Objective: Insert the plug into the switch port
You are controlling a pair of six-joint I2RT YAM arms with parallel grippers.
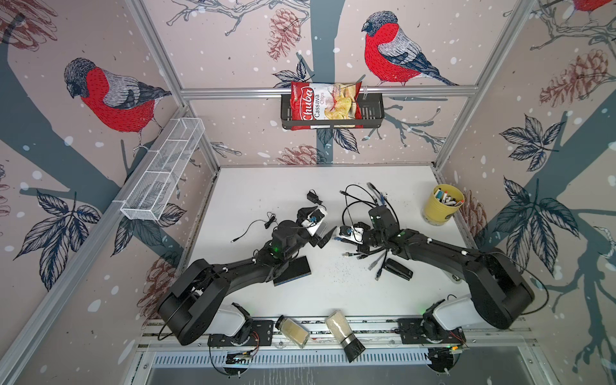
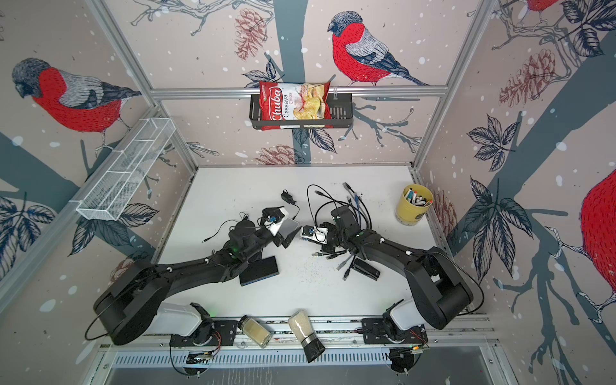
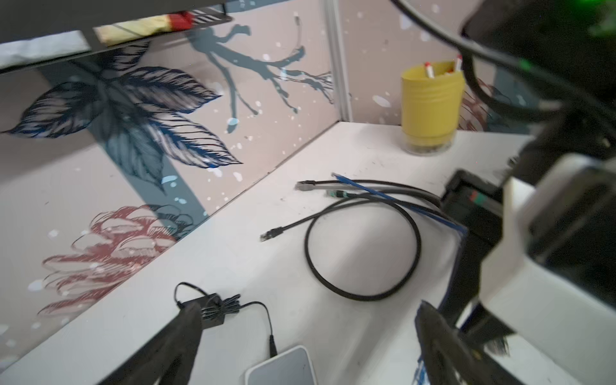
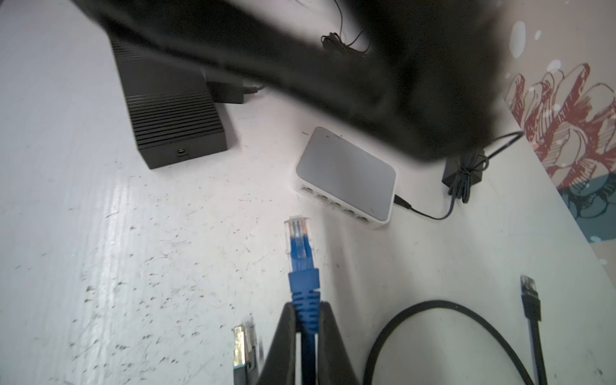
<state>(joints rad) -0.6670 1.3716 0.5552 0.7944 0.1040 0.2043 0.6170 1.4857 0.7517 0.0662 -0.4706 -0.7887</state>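
My left gripper needs to hold the switch by its sides before I put in the blue plug, because the switch is lying loose and its port row is crooked to the plug.
The switch is a small white box with a grey top and a row of ports facing my right wrist camera; it lies flat on the table, and in a top view the switch shows partly under the left wrist. My right gripper is shut on the ribbed boot of the blue plug. The plug's clear tip points toward the port row, a short gap away. My left gripper is open and empty, with one switch corner below it. In a top view the two grippers, left and right, nearly meet.
A thin power lead runs from the switch to a black adapter. A black ribbed box lies beside the switch. Loose black cables and a metal-tipped plug lie nearby. A yellow cup stands at the back right.
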